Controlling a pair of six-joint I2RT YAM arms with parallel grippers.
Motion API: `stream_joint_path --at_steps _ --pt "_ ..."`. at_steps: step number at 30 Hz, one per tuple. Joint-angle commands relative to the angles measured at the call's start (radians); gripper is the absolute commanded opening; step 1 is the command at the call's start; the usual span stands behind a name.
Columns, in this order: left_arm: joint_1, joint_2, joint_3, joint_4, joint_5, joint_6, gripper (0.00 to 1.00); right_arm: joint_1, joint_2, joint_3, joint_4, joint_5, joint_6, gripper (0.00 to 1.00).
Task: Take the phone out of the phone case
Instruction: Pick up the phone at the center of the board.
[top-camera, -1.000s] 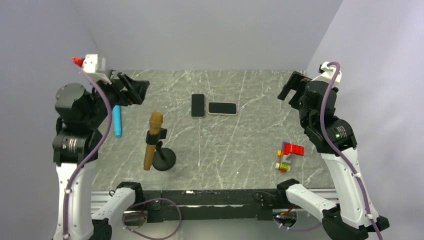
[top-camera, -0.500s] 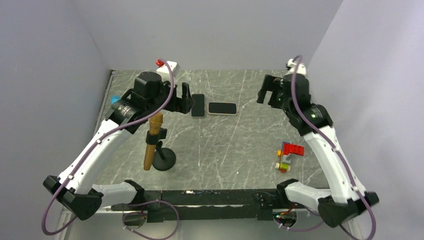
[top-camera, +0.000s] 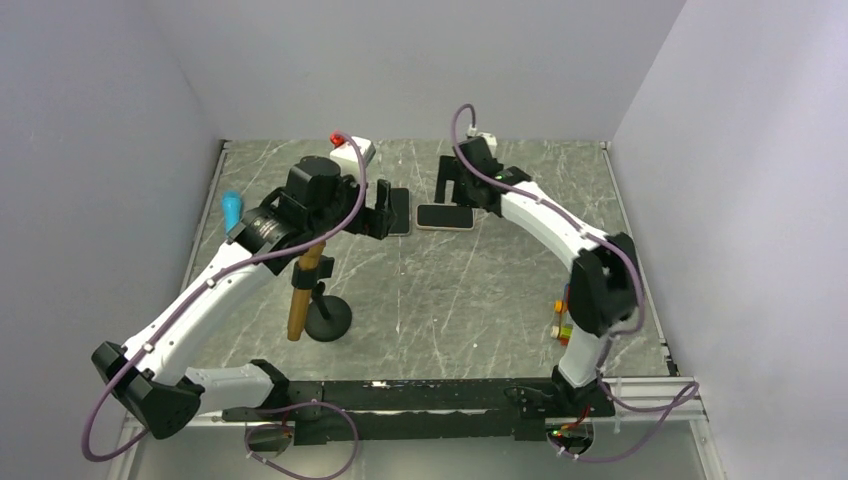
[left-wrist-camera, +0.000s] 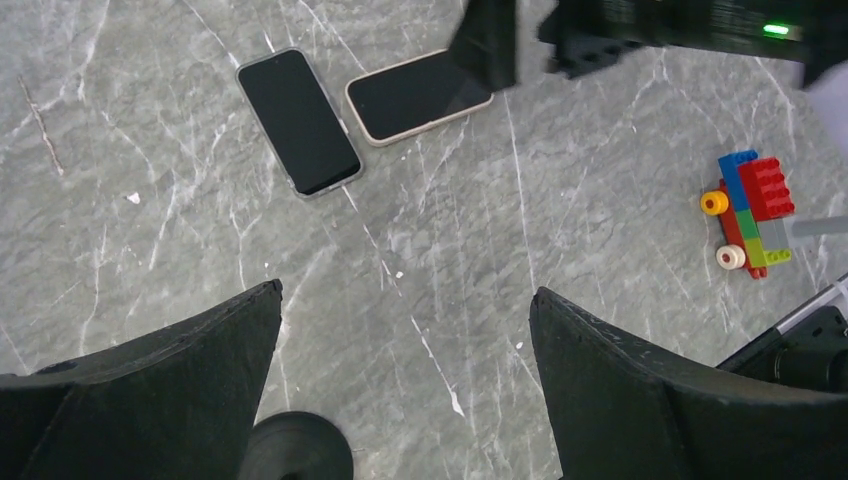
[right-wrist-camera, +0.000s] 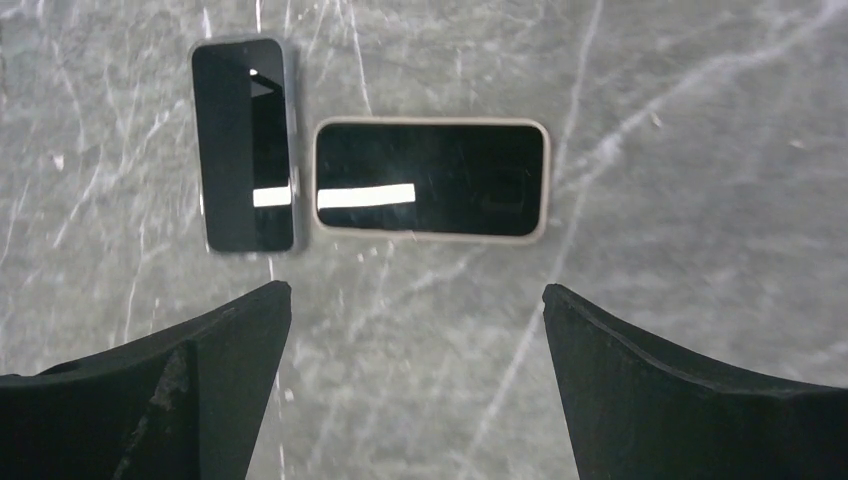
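Note:
The beige-cased phone lies crosswise, with its length across my right gripper's fingers. Next, my right gripper turns the phone lengthwise and grips its long sides.
Two phones lie screen-up at the back middle of the table. One in a grey case lies lengthwise, also seen in the left wrist view and the right wrist view. One in a beige case lies crosswise just right of it. My left gripper is open and empty, just left of the grey-cased phone. My right gripper is open and empty, hovering just behind the beige-cased phone.
A brown microphone leans on a black round stand at the front left, under my left arm. A blue microphone lies at the left edge. A toy-brick car sits at the front right, partly behind my right arm.
Both arms swung in from the table's sides toward the phones. The left gripper now sits beside the grey-cased phone and the right gripper behind the beige-cased one. The phones have not moved.

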Motion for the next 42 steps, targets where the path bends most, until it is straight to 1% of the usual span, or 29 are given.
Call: stream_joint_path --at_steps 1,4,8,13,16,20,24,29,34,36,38,40,42 --pt "-0.007 -0.078 -0.054 0.078 0.065 0.023 0.98 0.006 0.133 0.1 0.174 0.094 0.047 1.0" --pt "-0.007 -0.097 -0.068 0.071 0.142 0.046 0.99 -0.003 0.235 0.141 0.249 0.097 -0.023 1.0" --pt "-0.007 -0.118 -0.075 0.054 0.188 0.053 0.99 -0.034 0.361 0.227 0.239 0.033 -0.077 1.0" --pt "-0.007 -0.11 -0.042 0.054 0.201 0.067 0.99 -0.068 0.442 0.258 0.254 -0.031 -0.109 1.0" --pt "-0.006 -0.083 0.005 0.051 0.202 0.085 1.0 -0.081 0.484 0.289 0.228 -0.058 -0.13 1.0" --pt "-0.007 -0.043 0.075 0.052 0.181 0.114 0.99 -0.082 0.516 0.301 0.187 -0.119 -0.118 1.0" --pt "-0.007 0.007 0.17 0.048 0.162 0.138 0.99 -0.081 0.488 0.232 0.193 -0.176 -0.069 1.0" --pt "-0.007 0.046 0.245 0.054 0.186 0.182 0.99 -0.073 0.401 0.066 0.243 -0.262 0.008 1.0" --pt "-0.007 0.039 0.232 0.07 0.186 0.218 0.99 -0.035 0.292 -0.096 0.277 -0.334 0.054 1.0" --pt "-0.007 0.031 0.209 0.081 0.194 0.222 1.0 -0.009 0.261 -0.126 0.256 -0.296 0.051 1.0" --pt "-0.007 0.021 0.177 0.093 0.207 0.223 0.99 0.005 0.263 -0.1 0.176 -0.222 0.05 1.0" --pt "-0.007 -0.002 0.122 0.12 0.224 0.218 0.99 0.019 0.286 -0.062 0.116 -0.181 0.003 1.0" --pt "-0.006 -0.029 0.055 0.148 0.239 0.216 0.99 0.045 0.293 -0.056 0.106 -0.15 -0.06 1.0"
